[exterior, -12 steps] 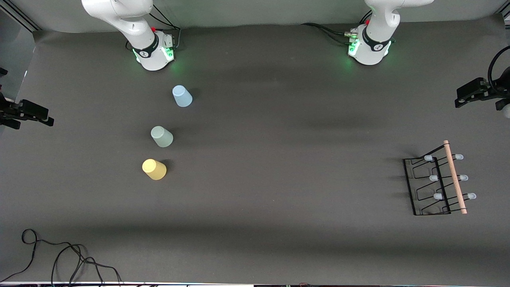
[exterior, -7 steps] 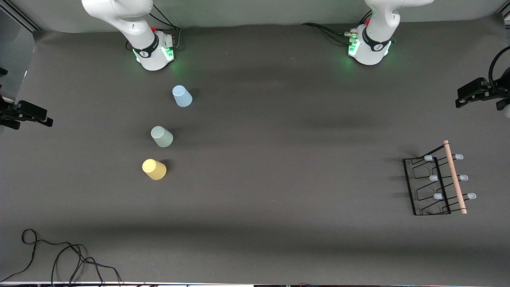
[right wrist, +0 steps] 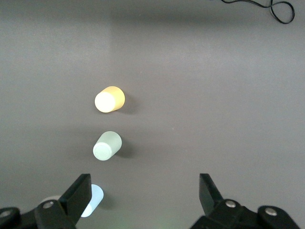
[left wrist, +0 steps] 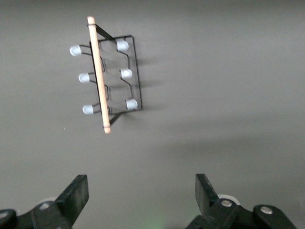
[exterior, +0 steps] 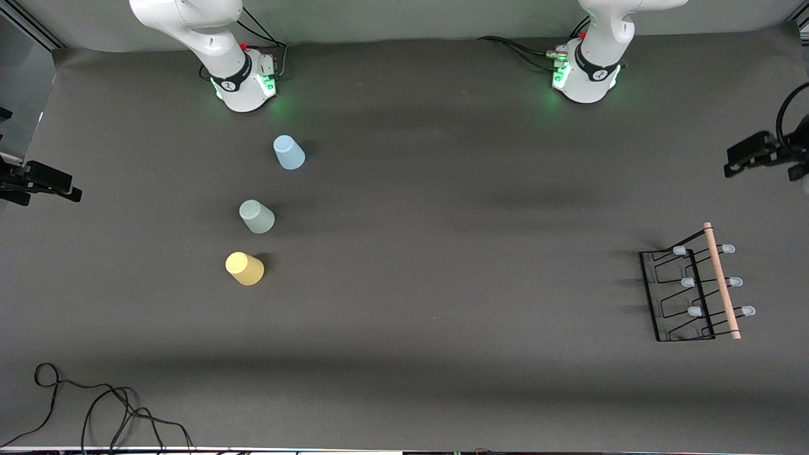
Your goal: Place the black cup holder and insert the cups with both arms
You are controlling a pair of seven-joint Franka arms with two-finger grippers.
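Observation:
I expect the whole black cup holder (exterior: pixel 691 292) to come along when I carry it by the wooden rod, because black wire bands (exterior: pixel 733 330) connect the rod to its frame.
The black cup holder (exterior: pixel 692 294) stands on the table toward the left arm's end, its wooden rod (exterior: pixel 722 281) on top. It also shows in the left wrist view (left wrist: pixel 107 74). Three cups stand narrow end up toward the right arm's end: light blue (exterior: pixel 289 153) farthest from the front camera, pale green (exterior: pixel 256 217), then yellow (exterior: pixel 244 268) nearest. They show in the right wrist view as blue (right wrist: pixel 93 200), green (right wrist: pixel 107 145) and yellow (right wrist: pixel 109 99). My left gripper (left wrist: pixel 142 191) is open, empty and high over bare table. My right gripper (right wrist: pixel 145 191) is open, empty and high beside the blue cup.
A loose black cable (exterior: pixel 95 411) lies coiled at the table's near edge toward the right arm's end, and shows in the right wrist view (right wrist: pixel 274 7). Cables run to both arm bases (exterior: pixel 243 79) (exterior: pixel 584 72). The table is dark grey.
The black hands at both side edges of the front view have shifted slightly. The cups and the cup holder have not moved.

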